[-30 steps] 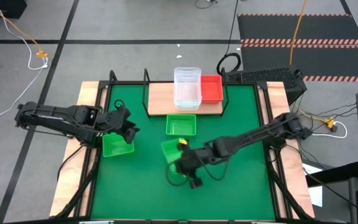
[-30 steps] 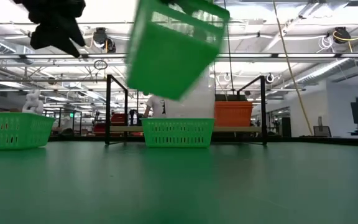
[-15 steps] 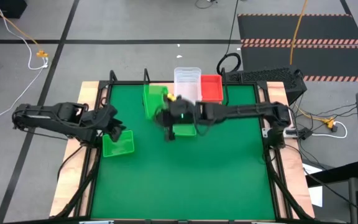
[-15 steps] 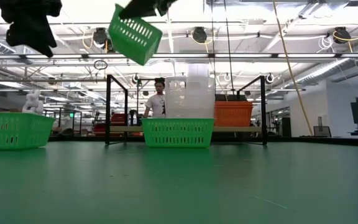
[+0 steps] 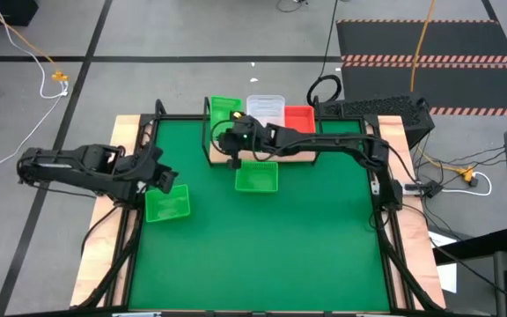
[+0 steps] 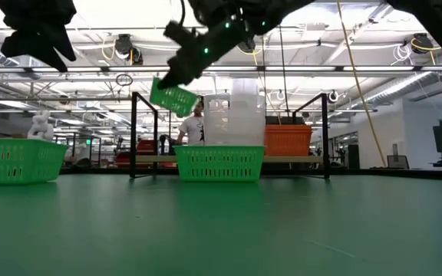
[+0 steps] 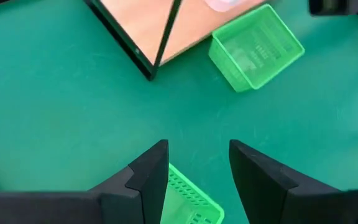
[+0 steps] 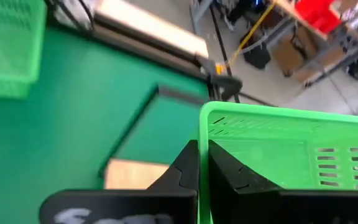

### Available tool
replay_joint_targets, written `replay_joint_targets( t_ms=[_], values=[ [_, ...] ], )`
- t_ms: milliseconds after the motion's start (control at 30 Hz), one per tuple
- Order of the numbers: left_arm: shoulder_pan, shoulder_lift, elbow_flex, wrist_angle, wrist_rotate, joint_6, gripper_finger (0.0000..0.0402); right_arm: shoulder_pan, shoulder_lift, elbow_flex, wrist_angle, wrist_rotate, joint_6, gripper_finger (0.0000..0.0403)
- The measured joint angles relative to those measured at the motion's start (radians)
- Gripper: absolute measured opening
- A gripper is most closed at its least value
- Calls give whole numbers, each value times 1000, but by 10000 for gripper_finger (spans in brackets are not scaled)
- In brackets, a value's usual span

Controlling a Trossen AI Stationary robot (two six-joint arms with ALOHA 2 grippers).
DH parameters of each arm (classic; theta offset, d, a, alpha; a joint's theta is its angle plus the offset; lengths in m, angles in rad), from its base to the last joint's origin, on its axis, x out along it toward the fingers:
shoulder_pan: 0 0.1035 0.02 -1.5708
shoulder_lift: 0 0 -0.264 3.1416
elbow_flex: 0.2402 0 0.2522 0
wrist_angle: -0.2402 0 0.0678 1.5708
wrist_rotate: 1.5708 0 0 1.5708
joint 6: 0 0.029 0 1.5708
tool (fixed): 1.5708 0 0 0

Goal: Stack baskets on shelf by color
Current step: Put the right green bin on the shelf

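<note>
I should keep lowering the raised green basket with my right gripper, as it hangs over the free shelf end next to the clear baskets, until its bottom sits flat there.
My right gripper is shut on a green basket and holds it in the air over the left end of the shelf. On that shelf stand a stack of clear baskets and a red basket. A second green basket rests on the mat in front of the shelf. A third green basket lies at the mat's left. My left gripper hovers open above its far edge, high over the mat. My right gripper pinches one wall of the green basket at its rim, one finger inside the basket and one outside. The fingers reach it from the table's right side, slanting slightly down. The basket is lifted clear and tilted above the shelf's left end.
The shelf's black wire frame posts rise at both ends of the board. Open green mat lies toward the near edge. A person stands in the room beyond the table.
My right gripper has swung from the mat's middle toward the far edge with the green basket, rolling its wrist, and now holds the basket over the shelf's left end. My left gripper has drawn back a little toward the table's left edge, still open.
</note>
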Motion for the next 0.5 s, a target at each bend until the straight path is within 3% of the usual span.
replay_joint_targets(
  t_ms=[267,500],
  values=[
    [39,0,0,1,-19,-125,170,-23,50,0,-38,-10,-4,0],
    [75,0,0,2,-30,-157,170,-29,123,0,-34,-84,-40,0]
  ],
)
